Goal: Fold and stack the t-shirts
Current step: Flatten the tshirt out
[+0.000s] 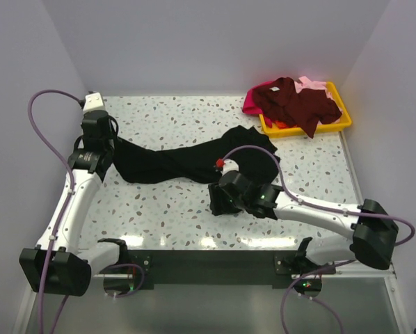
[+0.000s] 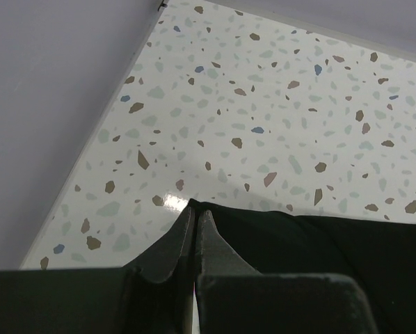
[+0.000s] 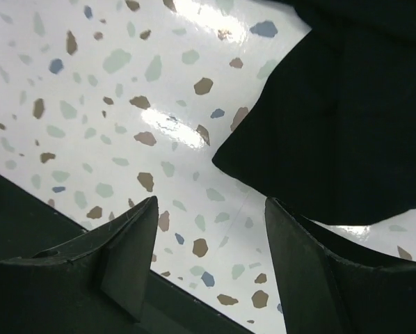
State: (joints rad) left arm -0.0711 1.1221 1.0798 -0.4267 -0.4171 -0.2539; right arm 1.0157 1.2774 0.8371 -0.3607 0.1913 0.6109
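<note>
The black t-shirt (image 1: 246, 136) is bunched up into a narrow band (image 1: 171, 163). It will fall open into a wide hanging sheet when I raise its corner.
The large black t-shirt (image 1: 173, 163) lies stretched across the middle of the table. My left gripper (image 1: 113, 154) is shut on its left end. In the left wrist view, that gripper (image 2: 196, 209) pinches the cloth's corner, and the black t-shirt (image 2: 333, 250) runs off to the right. My right gripper (image 1: 217, 200) hovers open over bare tabletop beside the shirt's right part. Nothing is between its fingers (image 3: 211, 205), and a corner of the black t-shirt (image 3: 333, 125) lies just beyond them. The dark maroon t-shirt (image 1: 295, 101), the magenta one (image 1: 250, 106) and the pale pink one (image 1: 307, 83) are heaped at the back right.
A yellow tray (image 1: 337, 126) at the back right corner holds the heap of shirts. White walls close in the table on the left, back and right. The table's dark near edge (image 3: 27, 229) runs in front of my right gripper, across a strip of bare tabletop.
</note>
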